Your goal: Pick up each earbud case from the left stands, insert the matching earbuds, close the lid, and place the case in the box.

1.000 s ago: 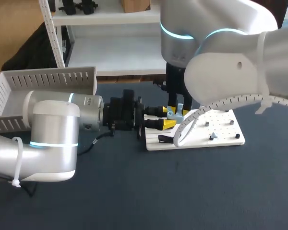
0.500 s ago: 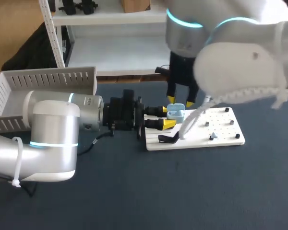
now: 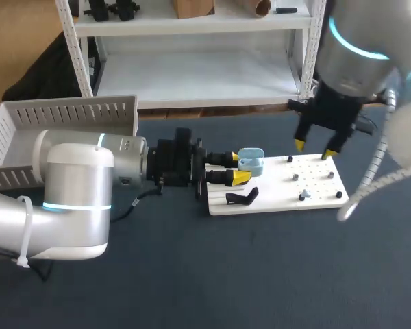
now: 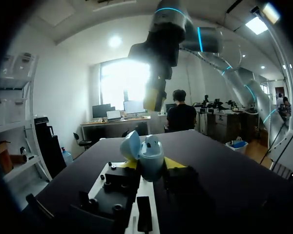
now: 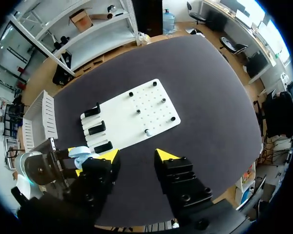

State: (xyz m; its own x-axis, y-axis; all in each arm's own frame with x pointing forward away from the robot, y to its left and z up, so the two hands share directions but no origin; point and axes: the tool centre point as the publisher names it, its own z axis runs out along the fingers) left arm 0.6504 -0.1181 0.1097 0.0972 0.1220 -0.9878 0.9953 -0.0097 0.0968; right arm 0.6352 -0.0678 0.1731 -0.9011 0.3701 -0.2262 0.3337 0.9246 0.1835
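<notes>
A dark peg (image 3: 301,198) shows a little beneath the small pale-blue earbud, so the earbud will come off freely when the robot lifts it, and the peg will stay standing.
A light blue earbud case (image 3: 251,162) with its lid up is held at the left end of the white peg board (image 3: 281,186). My left gripper (image 3: 237,167) is shut on it from both sides. In the left wrist view the case (image 4: 151,155) fills the space between the yellow tips, lid (image 4: 131,145) tilted back. My right gripper (image 3: 313,149) hangs open and empty above the board's far right edge. From the right wrist view its gripper (image 5: 136,156) is high over the table, with the case (image 5: 78,152) off to one side. A small pale earbud (image 3: 303,197) lies on the board.
A black stand (image 3: 241,199) sits at the board's near left corner; the right wrist view shows three stands (image 5: 96,129) in a row. Short pegs (image 3: 294,177) dot the board. A white slatted box (image 3: 27,133) stands at the far left.
My right gripper has lifted away from the case, swung to the right over the board and spread its fingers. The left arm and the case have stayed put.
</notes>
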